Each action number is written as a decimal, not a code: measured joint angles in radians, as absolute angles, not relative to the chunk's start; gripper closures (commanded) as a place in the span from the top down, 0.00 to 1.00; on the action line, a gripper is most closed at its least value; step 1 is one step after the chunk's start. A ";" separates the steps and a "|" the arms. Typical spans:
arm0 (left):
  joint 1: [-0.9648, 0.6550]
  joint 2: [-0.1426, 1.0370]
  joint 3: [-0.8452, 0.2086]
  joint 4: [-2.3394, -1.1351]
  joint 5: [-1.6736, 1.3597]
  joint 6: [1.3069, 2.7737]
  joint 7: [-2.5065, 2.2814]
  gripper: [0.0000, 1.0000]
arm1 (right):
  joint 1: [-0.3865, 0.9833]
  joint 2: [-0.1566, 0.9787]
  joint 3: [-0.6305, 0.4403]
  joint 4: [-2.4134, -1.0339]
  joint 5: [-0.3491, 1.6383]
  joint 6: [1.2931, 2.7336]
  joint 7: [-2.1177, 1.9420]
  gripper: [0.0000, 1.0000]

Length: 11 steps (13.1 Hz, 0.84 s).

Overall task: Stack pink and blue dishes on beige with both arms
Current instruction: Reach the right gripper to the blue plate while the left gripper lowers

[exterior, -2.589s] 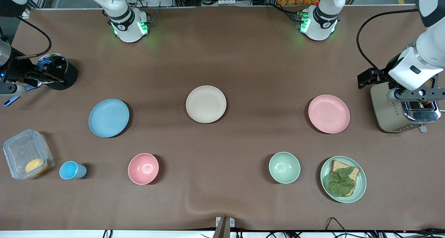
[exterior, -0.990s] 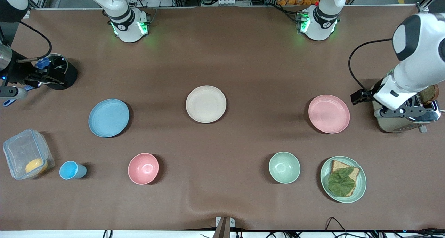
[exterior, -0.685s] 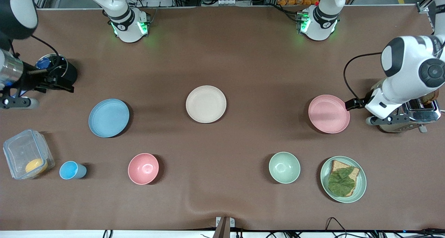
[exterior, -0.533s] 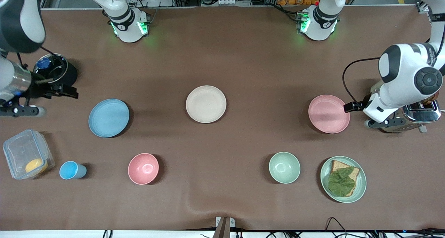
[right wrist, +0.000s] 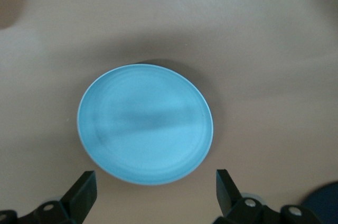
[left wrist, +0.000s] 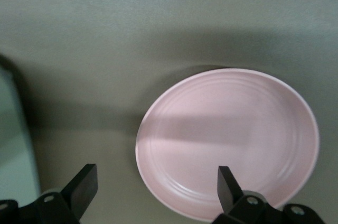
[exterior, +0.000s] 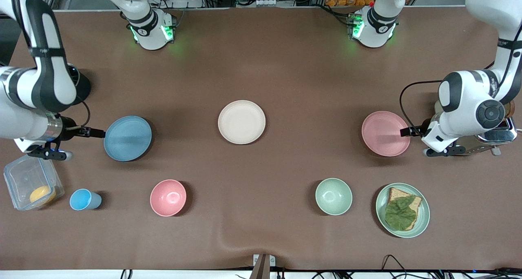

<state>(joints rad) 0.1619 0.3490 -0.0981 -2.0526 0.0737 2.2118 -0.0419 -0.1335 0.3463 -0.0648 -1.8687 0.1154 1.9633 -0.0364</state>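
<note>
I see that the light blue plate (exterior: 128, 138) looks about as wide as the pale pink plate (exterior: 385, 133), so I expect it to cover almost all of it once I stack them.
The cream-beige plate (exterior: 241, 122) lies mid-table. The pale pink plate (exterior: 385, 133) sits toward the left arm's end, the light blue plate (exterior: 127, 138) toward the right arm's end. My left gripper (exterior: 407, 131) hangs over the pink plate's edge on the toaster side. In the left wrist view the left gripper (left wrist: 157, 182) is open, and the pink plate (left wrist: 227, 142) has its rim between the fingers. My right gripper (exterior: 96, 133) is beside the blue plate's outer edge. The right wrist view shows the right gripper (right wrist: 155, 182) open just off the blue plate (right wrist: 145, 123).
A toaster (exterior: 499, 134) stands under the left arm. Nearer the camera are a green plate (exterior: 424, 220) with toast and lettuce, a green bowl (exterior: 333, 196), a pink bowl (exterior: 168, 197), a blue cup (exterior: 83, 200) and a clear container (exterior: 24, 177).
Both arms swung down and inward. The left gripper came from over the toaster to the pink plate's edge; the right gripper came from the black pot to the blue plate's edge.
</note>
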 measured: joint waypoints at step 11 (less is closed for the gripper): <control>0.213 0.458 -0.099 -2.052 0.117 2.297 0.010 0.60 | -0.287 0.595 -0.064 -1.862 0.324 2.057 -0.222 0.61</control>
<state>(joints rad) 0.2130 0.4585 -0.0986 -2.0525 0.1172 2.2973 0.0099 -0.2868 0.5946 -0.0641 -1.8619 0.3238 2.0573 -0.2221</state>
